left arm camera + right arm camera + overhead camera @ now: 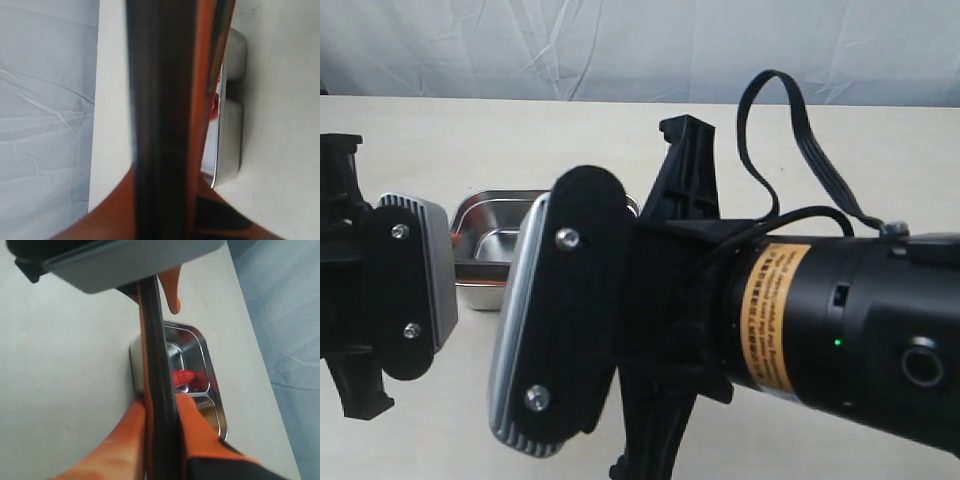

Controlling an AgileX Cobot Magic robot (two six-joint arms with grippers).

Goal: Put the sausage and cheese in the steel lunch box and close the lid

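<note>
My right gripper should open and move out of the way while my left gripper brings the dark lid over, because both my grippers are holding the lid short of the lunch box.
The dark lid shows edge-on in the right wrist view, and my right gripper is shut on it with orange fingers on both faces. In the left wrist view the same lid fills the middle, with my left gripper shut on it. The steel lunch box lies open on the table just beyond the lid. The red sausage rests in one compartment. A red glimpse shows inside the lunch box from the left too. The cheese is hidden.
In the exterior view the left arm and the right arm fill the foreground, with the lunch box partly showing between them on the cream table. A pale backdrop cloth hangs behind the far edge.
</note>
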